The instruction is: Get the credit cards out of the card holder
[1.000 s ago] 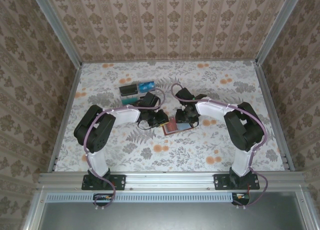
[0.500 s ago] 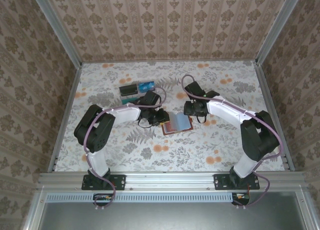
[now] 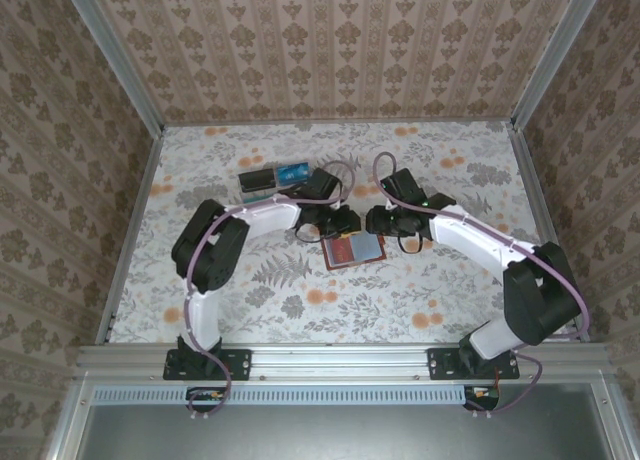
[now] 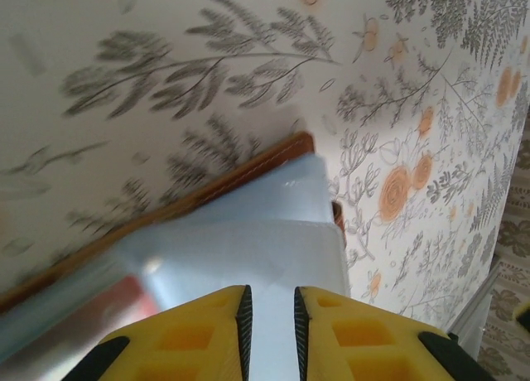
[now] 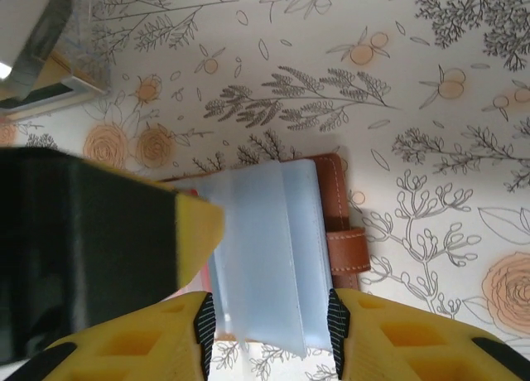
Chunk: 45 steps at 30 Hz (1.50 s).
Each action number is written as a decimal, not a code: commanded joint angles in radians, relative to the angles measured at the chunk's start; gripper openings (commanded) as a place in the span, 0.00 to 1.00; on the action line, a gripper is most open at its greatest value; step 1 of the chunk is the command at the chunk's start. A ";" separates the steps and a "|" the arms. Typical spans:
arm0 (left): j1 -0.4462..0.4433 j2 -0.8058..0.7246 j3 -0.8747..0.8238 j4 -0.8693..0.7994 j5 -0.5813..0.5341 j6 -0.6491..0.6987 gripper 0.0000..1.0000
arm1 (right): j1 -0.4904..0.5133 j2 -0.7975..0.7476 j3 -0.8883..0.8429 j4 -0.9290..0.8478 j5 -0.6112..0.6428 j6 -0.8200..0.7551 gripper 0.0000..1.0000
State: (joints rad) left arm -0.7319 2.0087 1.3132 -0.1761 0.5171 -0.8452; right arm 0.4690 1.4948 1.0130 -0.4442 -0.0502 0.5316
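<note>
My left gripper is over the loose blue-grey leaf (image 5: 258, 261), so it should move back to the red card's outer edge (image 3: 330, 254) while my right gripper moves over the card's inner edge.
The brown card holder (image 3: 355, 251) lies open at mid-table, with a red card (image 3: 342, 250) on its left half and blue-grey pockets on its right. My left gripper (image 3: 338, 223) hovers over the blue-grey leaf, near the middle of the holder's far edge. In the left wrist view its jaws (image 4: 272, 315) stand a narrow gap apart over the blue-grey lining, beside the brown edge (image 4: 207, 186) and a strip of red card (image 4: 128, 302). My right gripper (image 3: 376, 220) is at the far right corner. It is open (image 5: 269, 331), and the blue-grey leaf shows between its fingers. I cannot tell if either gripper touches it.
A clear plastic tray (image 3: 275, 177) with cards in it stands behind and to the left of the holder; its corner (image 5: 45, 83) is in the right wrist view. Patterned walls close in the table on three sides, and a metal rail (image 3: 340, 360) runs along the near edge.
The left gripper moved right and outward to near the middle of the holder's far edge. The right gripper drew up and outward off the holder as its arm swung out right. More of the red card now shows.
</note>
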 commanded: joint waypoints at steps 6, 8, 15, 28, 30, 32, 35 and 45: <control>-0.038 0.122 0.097 -0.042 -0.001 -0.028 0.16 | -0.018 -0.066 -0.074 0.081 -0.083 0.022 0.35; -0.038 0.113 0.091 -0.043 -0.007 -0.024 0.13 | -0.018 -0.052 -0.085 0.098 -0.106 0.031 0.32; -0.025 0.007 0.080 -0.069 -0.015 0.009 0.11 | -0.022 -0.029 -0.102 0.156 -0.157 0.061 0.29; 0.102 -0.318 -0.301 -0.033 -0.137 -0.112 0.13 | 0.016 0.178 0.052 0.136 -0.309 0.033 0.29; 0.103 -0.333 -0.317 -0.032 -0.135 -0.114 0.15 | 0.015 0.226 0.068 0.152 -0.347 0.026 0.29; 0.100 -0.331 -0.315 -0.034 -0.130 -0.111 0.15 | 0.009 0.276 0.081 0.178 -0.383 0.008 0.29; 0.095 -0.307 -0.296 -0.034 -0.116 -0.106 0.15 | -0.008 0.341 0.123 0.162 -0.402 -0.047 0.28; 0.074 -0.196 -0.252 -0.008 -0.102 -0.104 0.14 | -0.023 0.406 0.152 0.081 -0.446 -0.091 0.28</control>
State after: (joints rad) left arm -0.6540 1.7855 1.0389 -0.1940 0.4004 -0.9428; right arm 0.4431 1.8828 1.1515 -0.3145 -0.4587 0.4686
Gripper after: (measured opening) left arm 0.139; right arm 0.280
